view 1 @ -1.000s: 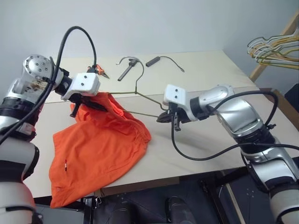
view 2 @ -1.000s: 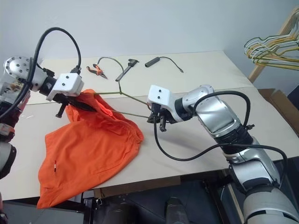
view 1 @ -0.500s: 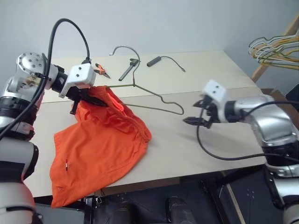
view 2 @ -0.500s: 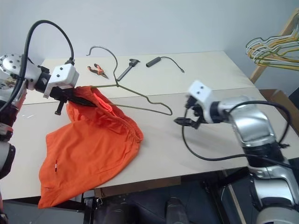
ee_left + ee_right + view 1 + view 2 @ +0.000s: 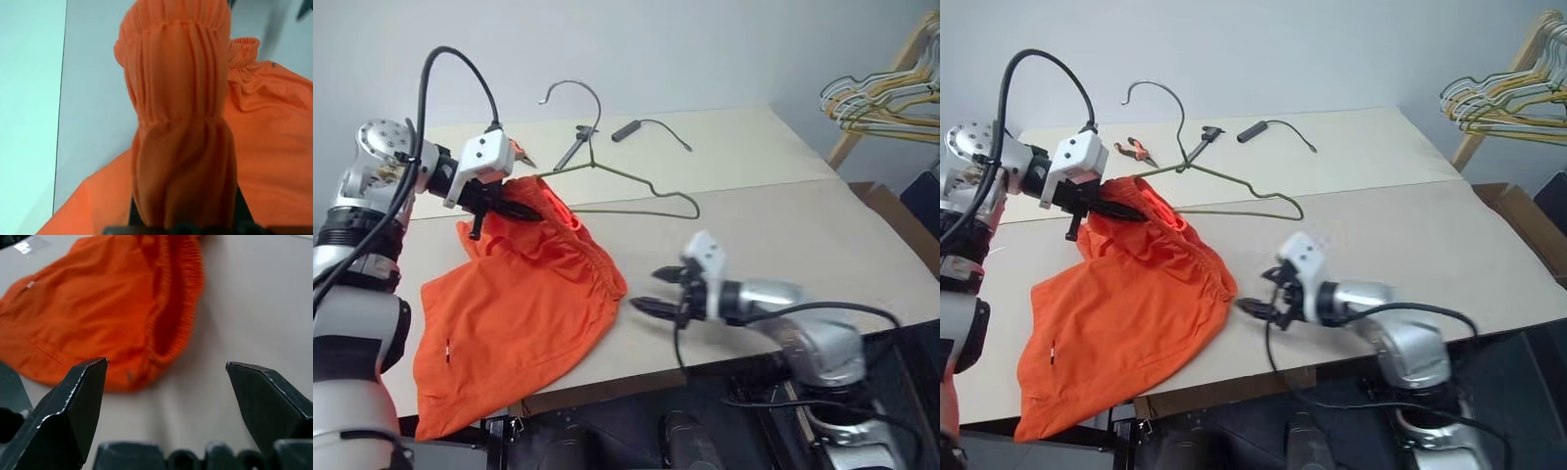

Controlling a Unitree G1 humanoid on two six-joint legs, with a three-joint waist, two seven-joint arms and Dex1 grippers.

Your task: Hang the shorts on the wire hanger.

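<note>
My right gripper will make the waistband stretch out straight toward the hanger's loose end when it pulls, since small puckers run along the waistband's curved edge.
The orange shorts lie spread over the left of the table, with one part of the gathered waistband lifted. My left gripper is shut on that raised waistband, which drapes over its fingers in the left wrist view. The wire hanger leans with its hook in the air; its left end disappears into the fabric at the left gripper. My right gripper hovers open and empty low over the table's front, pointing at the shorts' waistband edge.
Pliers, a black tool and a black cable with a cylindrical handle lie at the back of the table. A wooden rack of bunched hangers stands at the right, with a cardboard box below it.
My right gripper let go of the hanger's right end and opened. It swung out to the right, then came down and back to the table's front beside the shorts. The hanger's hook tipped upward.
</note>
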